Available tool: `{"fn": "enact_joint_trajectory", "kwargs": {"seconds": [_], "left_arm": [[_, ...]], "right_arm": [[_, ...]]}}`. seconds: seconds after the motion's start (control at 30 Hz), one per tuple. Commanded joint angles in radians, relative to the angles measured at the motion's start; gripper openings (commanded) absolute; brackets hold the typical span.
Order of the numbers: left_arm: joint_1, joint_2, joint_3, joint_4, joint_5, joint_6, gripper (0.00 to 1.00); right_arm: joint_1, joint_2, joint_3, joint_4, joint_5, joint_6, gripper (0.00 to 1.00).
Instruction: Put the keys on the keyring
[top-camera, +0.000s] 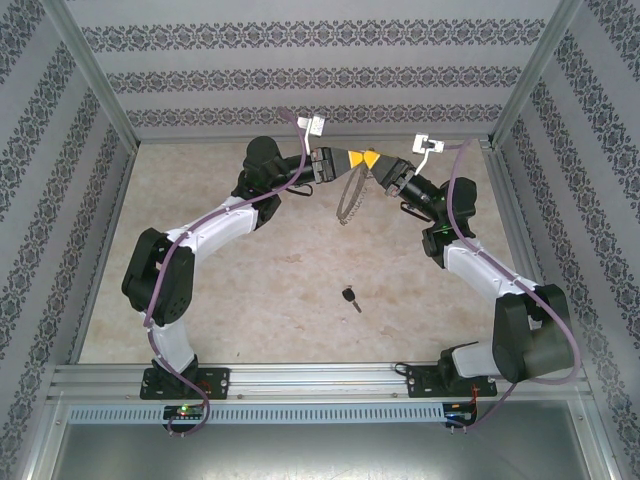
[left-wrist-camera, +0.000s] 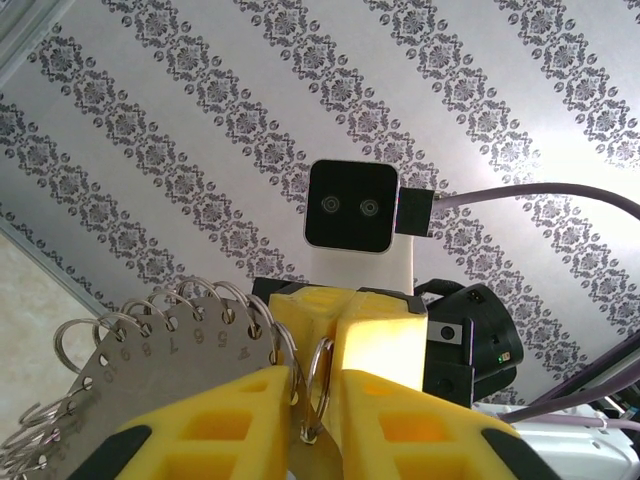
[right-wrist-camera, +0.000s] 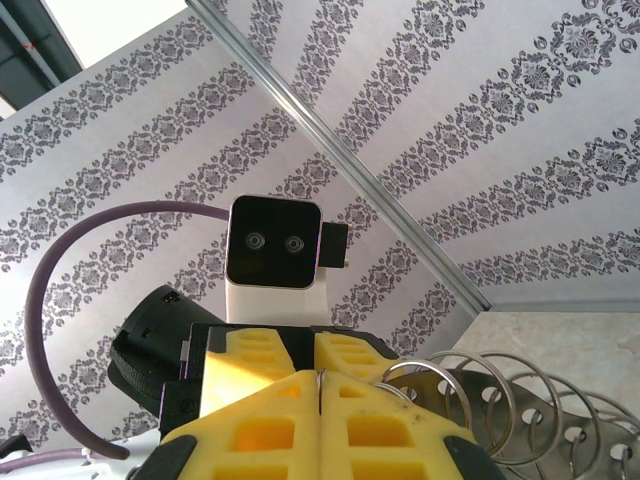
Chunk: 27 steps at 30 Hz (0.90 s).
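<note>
My right gripper is holding the keyring (top-camera: 353, 194) while the black-headed key lies by itself. My left gripper should therefore close on the keyring next, so that my right gripper can leave it there and go get the key.
The keyring (top-camera: 347, 198) is a silvery half-round plate with numbered holes and small split rings along its rim; it hangs in the air at the back of the table between both grippers. My left gripper (top-camera: 352, 159) is still open around its upper edge. In the left wrist view the yellow fingers (left-wrist-camera: 215, 420) stand either side of the plate (left-wrist-camera: 170, 360), with one small ring between them. My right gripper (top-camera: 371, 160) faces it tip to tip and is shut, pinching a thin ring (right-wrist-camera: 320, 378). The rest of the keyring (right-wrist-camera: 500, 400) fans out to its right. The black-headed key (top-camera: 351, 298) lies alone on the table, nearer the arms' bases.
Patterned walls and metal frame posts (top-camera: 100, 95) close in the beige table (top-camera: 280, 290) on three sides. Each wrist view looks straight at the other arm's white camera box (left-wrist-camera: 350, 205) (right-wrist-camera: 272, 240). Open tabletop surrounds the key.
</note>
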Motion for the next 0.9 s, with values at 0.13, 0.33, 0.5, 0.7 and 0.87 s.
{"fn": "enact_joint_trajectory", "kwargs": {"seconds": [0.13,0.33,0.5,0.7,0.87], "left_arm": [[-0.009,-0.022,-0.013,0.066,0.002,0.008,0.10],[-0.008,-0.023,-0.013,0.069,0.003,0.014,0.00],[-0.009,-0.030,-0.016,0.053,0.003,0.037,0.00],[-0.009,-0.081,-0.027,-0.086,-0.008,0.184,0.00],[-0.009,-0.134,-0.039,-0.226,-0.024,0.338,0.00]], "right_arm": [[0.007,0.002,0.022,0.071,0.012,-0.003,0.00],[0.008,0.005,0.024,0.070,0.003,0.000,0.00],[0.001,-0.006,0.023,0.050,-0.004,0.002,0.16],[-0.078,-0.103,-0.052,-0.029,0.008,0.039,0.49],[-0.133,-0.229,-0.141,-0.238,0.021,-0.015,0.55]]}}
